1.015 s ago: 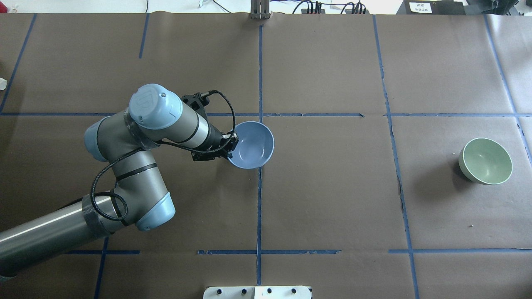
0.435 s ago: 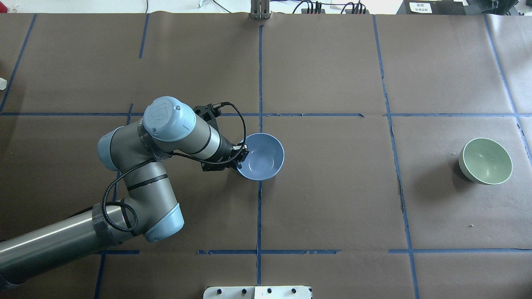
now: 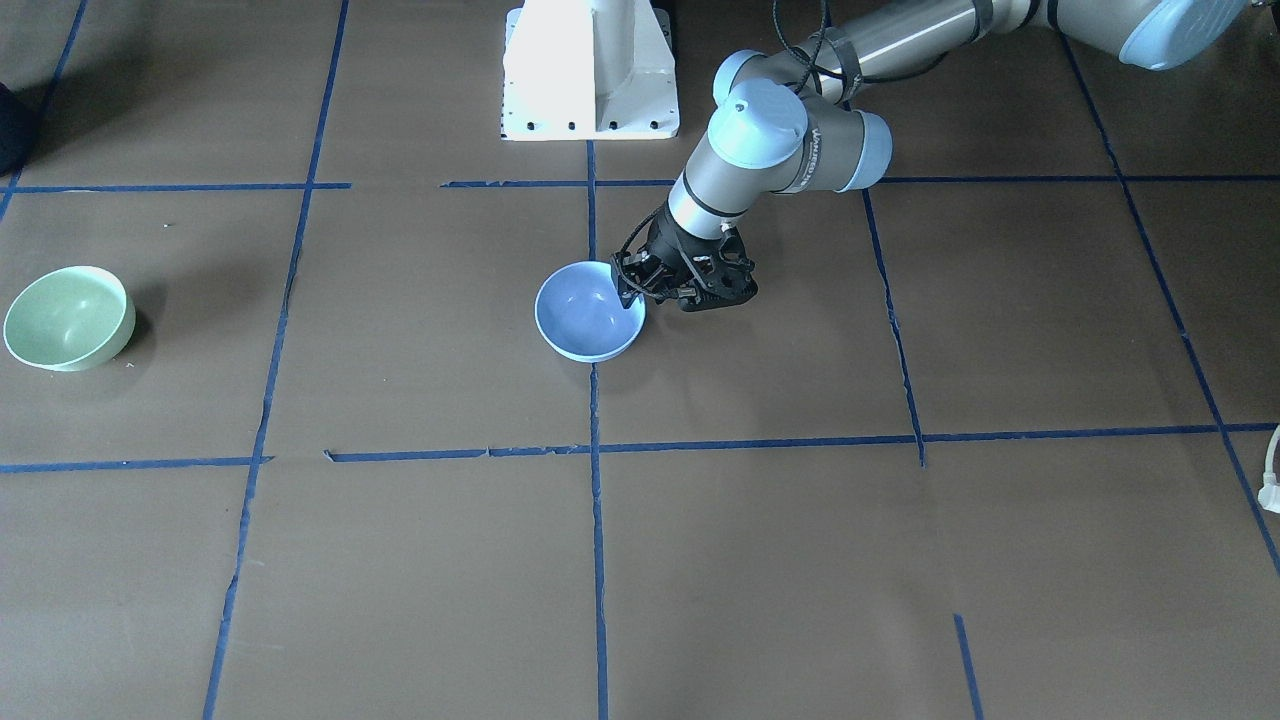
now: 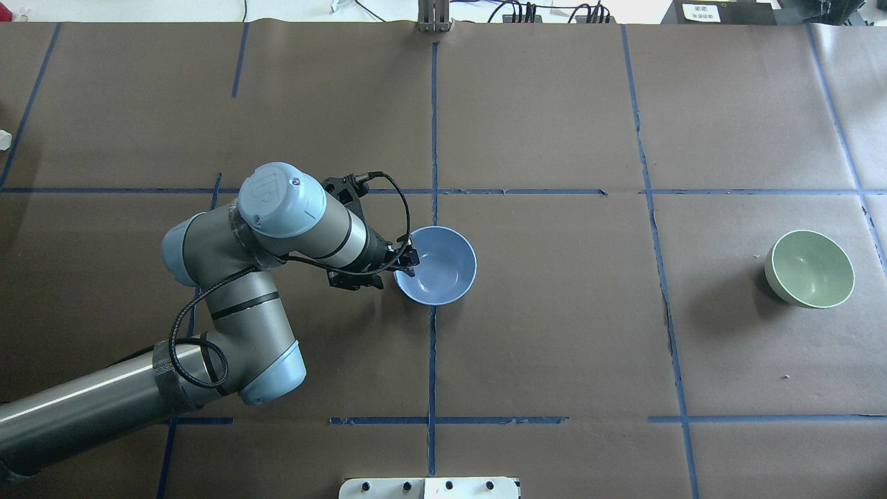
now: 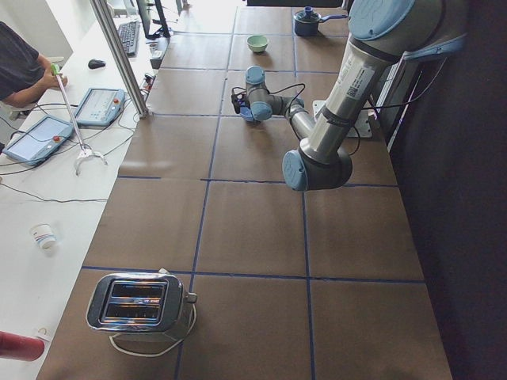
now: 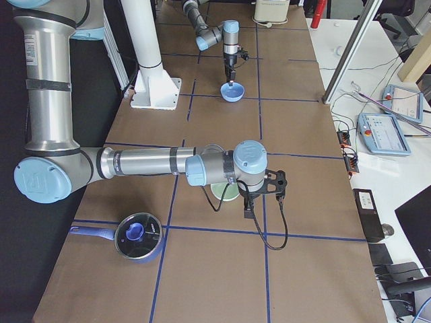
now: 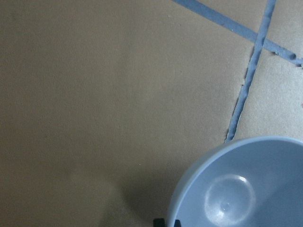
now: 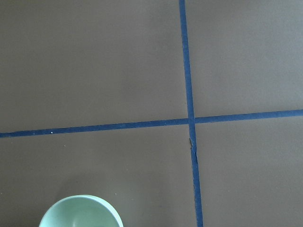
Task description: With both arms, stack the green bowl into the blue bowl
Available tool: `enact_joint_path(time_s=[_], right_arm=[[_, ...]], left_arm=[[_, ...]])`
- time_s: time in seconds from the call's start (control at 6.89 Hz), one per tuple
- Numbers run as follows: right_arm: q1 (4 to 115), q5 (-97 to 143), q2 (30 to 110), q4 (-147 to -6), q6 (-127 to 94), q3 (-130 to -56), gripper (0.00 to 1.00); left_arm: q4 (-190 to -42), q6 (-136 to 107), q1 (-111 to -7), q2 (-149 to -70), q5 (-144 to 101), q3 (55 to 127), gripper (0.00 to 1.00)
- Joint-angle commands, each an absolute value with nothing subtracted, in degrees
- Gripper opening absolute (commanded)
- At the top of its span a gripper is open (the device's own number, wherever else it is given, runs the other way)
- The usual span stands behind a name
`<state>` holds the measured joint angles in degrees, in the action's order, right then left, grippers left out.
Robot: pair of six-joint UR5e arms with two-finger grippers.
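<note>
The green bowl [image 3: 70, 317] should nest nearly rim to rim in the blue bowl when the robot lowers it in, as both bowls have tapering sides [image 3: 116, 344].
The blue bowl [image 4: 438, 267] is upright near the table's middle, at the centre tape line; it also shows in the front view [image 3: 586, 314] and the left wrist view [image 7: 241, 189]. My left gripper [image 4: 410, 259] is shut on its rim on the robot's left side. I cannot tell whether the bowl touches the table. The green bowl [image 4: 809, 269] rests alone at the far right, upright, and also shows in the front view [image 3: 66, 318]. My right gripper [image 6: 247, 208] shows only in the exterior right view, raised near the green bowl [image 6: 225, 193]; I cannot tell its state.
The white pedestal base [image 3: 590, 70] stands at the robot's edge. A dark pot with a blue lid [image 6: 138, 235] sits at the table's right end. A toaster [image 5: 139, 305] sits at the left end. Blue tape lines cross the brown table cover.
My left arm has carried the blue bowl to the right and towards the robot, and it looks lower. The green bowl has not moved.
</note>
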<state>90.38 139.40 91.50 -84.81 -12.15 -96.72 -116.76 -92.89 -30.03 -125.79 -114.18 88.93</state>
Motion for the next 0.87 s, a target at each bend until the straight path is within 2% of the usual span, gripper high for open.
enact_joint_path(time_s=[0.0,0.15,0.44,0.73], right_arm=[[90.4,139.5,91.5,-84.8,-12.2,-96.4,1.00],[90.4,139.3,91.6,-84.7,-12.1,-96.5,1.00],[87.3,139.1,92.8,-84.5,-16.3,-96.5,1.00],[79.8,136.3,97.5,-66.7,-30.6,-96.1,1.00]], left_arm=[[-116.2,-92.7,-30.8,-125.2,-115.0,90.4,1.00],[-112.6,-92.6,-33.0,-125.0,-118.6,92.3,1.00],[-106.2,-92.4,-38.0,-122.4,-125.0,100.5,1.00],[-101.2,-88.6,-38.8,-121.9,-125.3,103.2,1.00]])
